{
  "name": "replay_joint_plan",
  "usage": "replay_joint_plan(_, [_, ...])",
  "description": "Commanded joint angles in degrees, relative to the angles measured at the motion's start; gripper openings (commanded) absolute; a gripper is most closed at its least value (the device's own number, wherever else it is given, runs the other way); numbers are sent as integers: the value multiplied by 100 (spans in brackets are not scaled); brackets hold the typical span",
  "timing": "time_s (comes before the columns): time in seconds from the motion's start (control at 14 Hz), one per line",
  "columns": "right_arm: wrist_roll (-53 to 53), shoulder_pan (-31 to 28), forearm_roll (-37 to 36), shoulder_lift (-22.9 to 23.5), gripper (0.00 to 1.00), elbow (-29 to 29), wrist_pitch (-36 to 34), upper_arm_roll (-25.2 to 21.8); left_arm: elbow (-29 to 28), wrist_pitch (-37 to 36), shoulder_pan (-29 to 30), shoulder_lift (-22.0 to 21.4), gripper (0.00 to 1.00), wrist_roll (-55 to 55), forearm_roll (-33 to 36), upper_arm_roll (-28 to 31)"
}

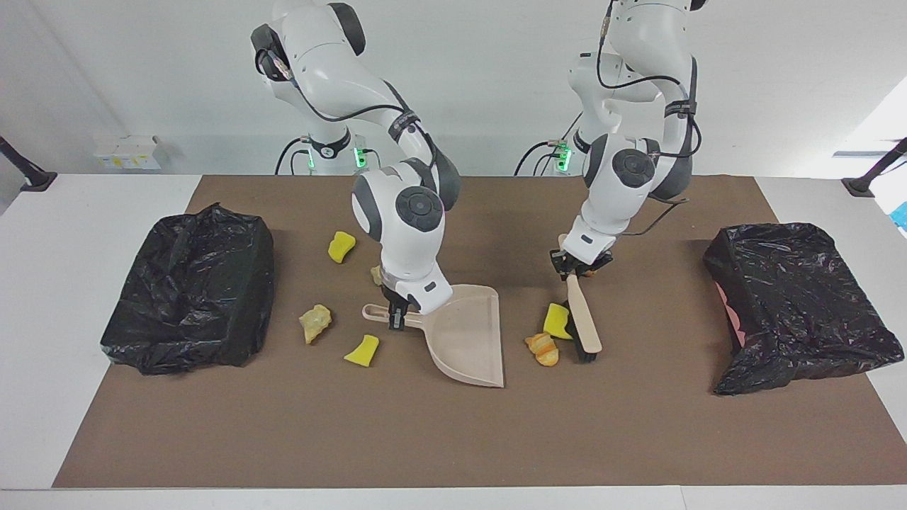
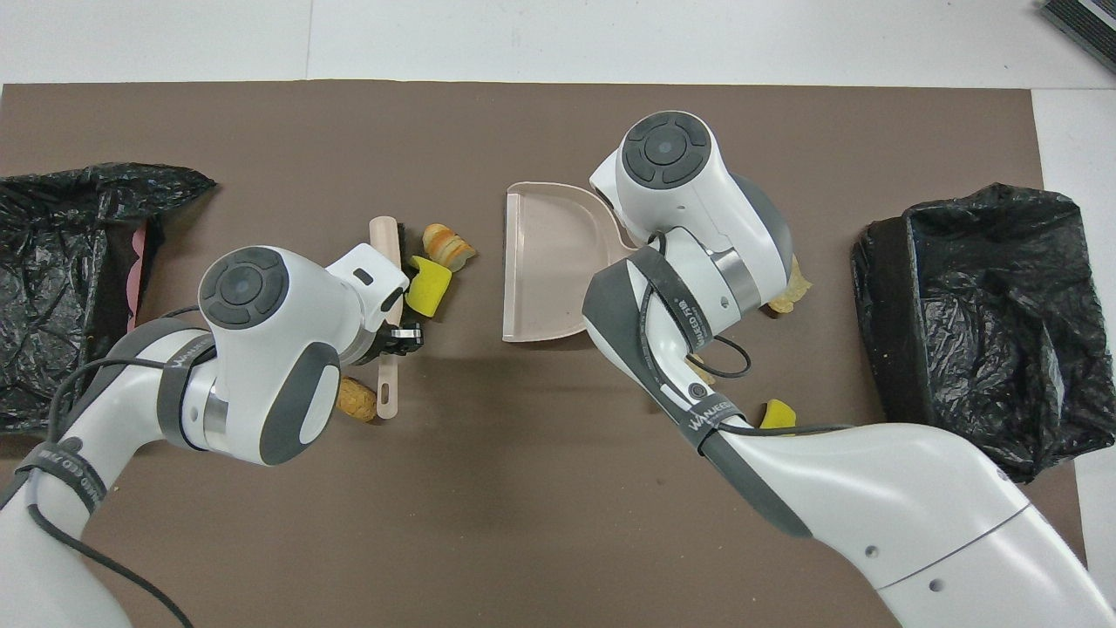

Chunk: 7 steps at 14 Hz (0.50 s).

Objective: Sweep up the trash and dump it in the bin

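Observation:
The brown roll (image 2: pixel 357 399) is behind the brush, away from the dustpan. My left gripper should first sweep the sponge (image 2: pixel 428 287) in, then move the brush back behind the roll.
My left gripper (image 1: pixel 575 268) (image 2: pixel 403 336) is shut on the handle of the beige brush (image 1: pixel 582 319) (image 2: pixel 381 237), whose bristles rest on the mat. Against the bristles lie two pieces of trash, a yellow sponge (image 1: pixel 556 320) (image 2: pixel 427 288) and a croissant-like chunk (image 1: pixel 542 348) (image 2: pixel 446 244), a short gap from the mouth of the beige dustpan (image 1: pixel 468 340) (image 2: pixel 545 262). My right gripper (image 1: pixel 397 312) is shut on the dustpan's handle; the arm hides it in the overhead view. A brown roll (image 2: pixel 356 399) lies beside the brush handle.
More trash lies toward the right arm's end: a yellow piece (image 1: pixel 341 246), a tan piece (image 1: pixel 315 322) and a yellow wedge (image 1: pixel 363 350). Black-bagged bins stand at both ends of the brown mat (image 1: pixel 188 290) (image 1: pixel 801 304).

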Motion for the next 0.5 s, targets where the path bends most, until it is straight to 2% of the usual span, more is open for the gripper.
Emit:
replay_joint_plan(0.0, [-73, -61, -78, 5, 0, -42, 70, 86, 73, 103, -437, 60, 0, -96, -119, 82])
replay_joint_plan(0.43, [-55, -70, -52, 5, 0, -42, 70, 86, 117, 462, -1351, 43, 0, -526, -409, 73])
